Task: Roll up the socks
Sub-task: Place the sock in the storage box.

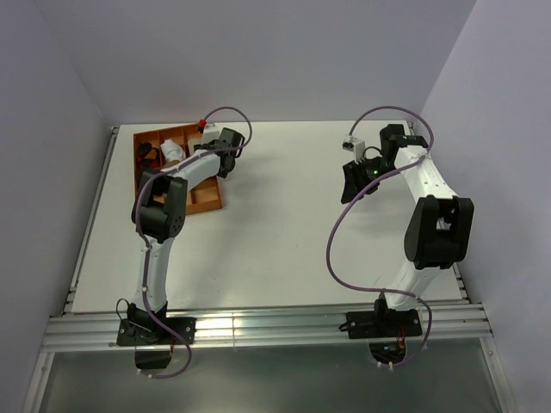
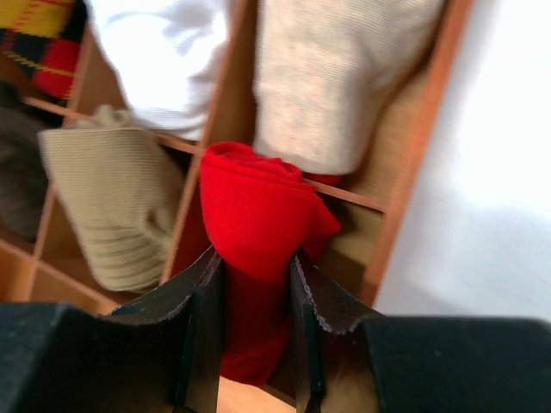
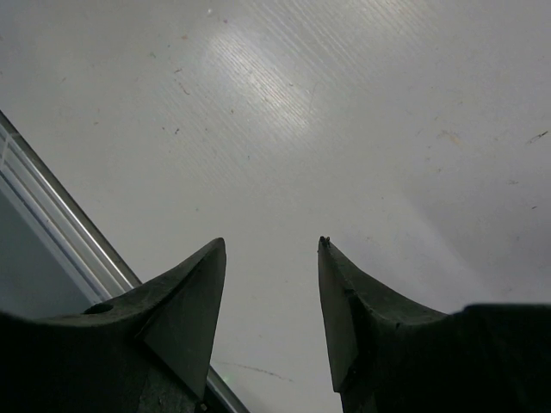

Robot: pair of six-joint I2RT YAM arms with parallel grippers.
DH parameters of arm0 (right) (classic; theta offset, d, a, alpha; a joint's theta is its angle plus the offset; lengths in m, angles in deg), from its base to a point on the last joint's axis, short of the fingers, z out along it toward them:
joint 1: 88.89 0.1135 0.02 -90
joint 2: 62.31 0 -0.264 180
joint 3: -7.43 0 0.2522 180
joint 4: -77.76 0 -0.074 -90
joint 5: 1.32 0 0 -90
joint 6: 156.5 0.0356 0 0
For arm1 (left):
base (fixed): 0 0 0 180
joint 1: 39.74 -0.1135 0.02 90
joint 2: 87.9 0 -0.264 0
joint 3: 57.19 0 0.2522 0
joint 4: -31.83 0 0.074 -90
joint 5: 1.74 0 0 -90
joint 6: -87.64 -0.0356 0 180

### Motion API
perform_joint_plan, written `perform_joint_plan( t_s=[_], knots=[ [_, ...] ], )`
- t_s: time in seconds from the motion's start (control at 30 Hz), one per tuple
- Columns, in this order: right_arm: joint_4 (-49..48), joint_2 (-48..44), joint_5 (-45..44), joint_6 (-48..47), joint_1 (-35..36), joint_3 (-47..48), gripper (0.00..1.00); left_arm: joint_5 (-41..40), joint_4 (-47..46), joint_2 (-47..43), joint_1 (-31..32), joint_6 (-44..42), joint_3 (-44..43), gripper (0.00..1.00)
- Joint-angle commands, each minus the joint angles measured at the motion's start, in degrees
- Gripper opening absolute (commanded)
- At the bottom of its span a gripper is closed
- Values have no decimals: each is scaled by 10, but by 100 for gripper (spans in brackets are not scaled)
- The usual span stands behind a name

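Observation:
My left gripper is holding the red sock point(image 2: 256, 211) lined up lengthwise with its open compartment point(image 2: 351, 231). It should now lower the sock until the sock rests inside, then let go of it.
A red sock point(image 2: 258, 215), bunched into a roll, sits in a compartment of the wooden divider box point(image 2: 413, 163). My left gripper point(image 2: 256, 255) is shut on it, one finger pressing each side. A ribbed tan sock point(image 2: 112, 206) lies rolled in the compartment to its left. In the top view the left gripper point(image 1: 225, 146) reaches over the box point(image 1: 207, 200) at the far left of the table. My right gripper point(image 3: 271, 243) is open and holds nothing. It hovers over bare white table at the far right point(image 1: 351, 181).
The box also holds a white bundle point(image 2: 168, 60), a cream bundle point(image 2: 336, 77) and a red, yellow and black plaid piece point(image 2: 34, 39). White walls close in the table on three sides. A metal rail point(image 3: 52, 215) runs along the table's edge near the right gripper.

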Motion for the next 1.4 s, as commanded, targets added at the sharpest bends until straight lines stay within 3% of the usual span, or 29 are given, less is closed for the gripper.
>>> perform_joint_plan(
  t_s=[0.0, 0.43, 0.7, 1.03, 1.37],
  knots=[
    [-21, -18, -6, 8, 5, -7, 54, 121, -29, 10, 0, -14, 1, 0],
    [-31, -25, -18, 17, 7, -15, 54, 347, -59, -30, -24, 15, 38, 0],
    [-34, -25, -21, 18, 12, -16, 54, 370, -51, -33, -34, 22, 56, 0],
    [-36, -28, -26, 21, 16, -16, 54, 342, -46, -55, -34, 6, 67, 29],
    [-40, -28, -29, 22, 19, -15, 54, 336, -45, -83, -34, -21, 62, 43]
  ],
)
